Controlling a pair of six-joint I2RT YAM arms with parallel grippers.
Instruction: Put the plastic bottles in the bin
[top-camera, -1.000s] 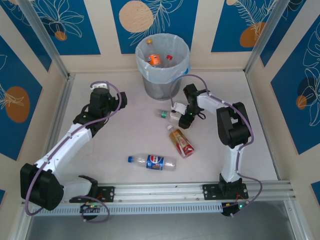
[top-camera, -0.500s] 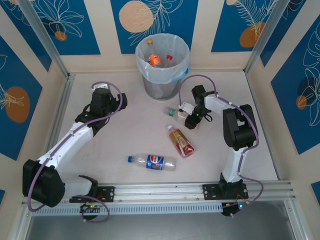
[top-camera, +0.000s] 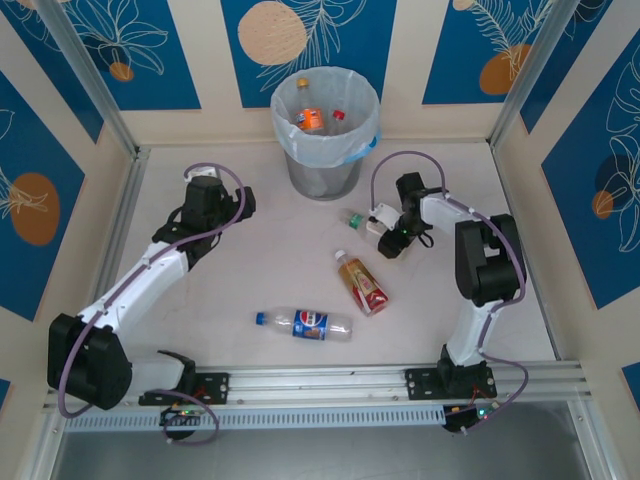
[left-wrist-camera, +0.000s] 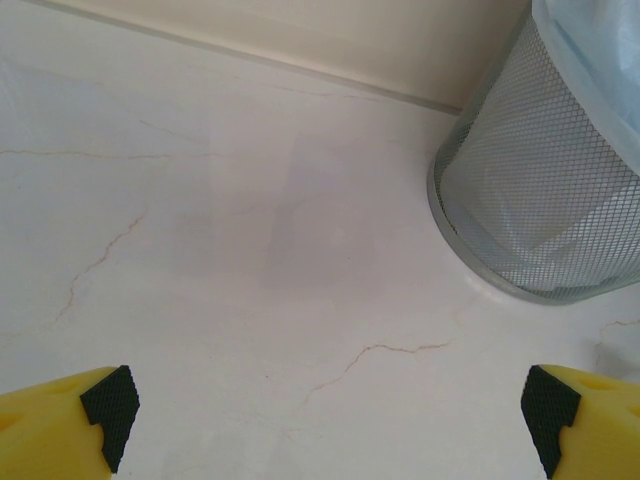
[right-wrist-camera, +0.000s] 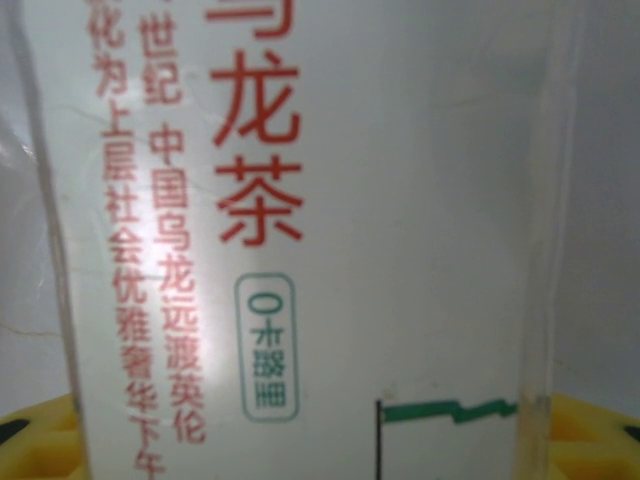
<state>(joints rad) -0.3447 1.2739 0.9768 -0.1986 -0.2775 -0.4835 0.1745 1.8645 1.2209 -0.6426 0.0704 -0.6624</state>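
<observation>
The robot's right gripper should keep lifting and carrying the bottle until it is over the bin's opening, as the white-labelled bottle's green cap points toward the bin.
My right gripper is shut on a white-labelled bottle with a green cap, held just right of the bin's foot. In the right wrist view its label, printed in red and green, spans the space between my yellow fingertips. The bin, grey mesh with a white bag, stands at the back centre with an orange-labelled bottle and a red-capped one inside. A red-labelled bottle and a blue-labelled bottle lie on the table. My left gripper is open, left of the bin.
The white marble table is walled in by beige and blue panels. A metal rail runs along the near edge by the arm bases. Open floor lies between the left gripper and the bin.
My right gripper has carried the green-capped bottle to the right, away from the table's middle. The left arm has barely shifted.
</observation>
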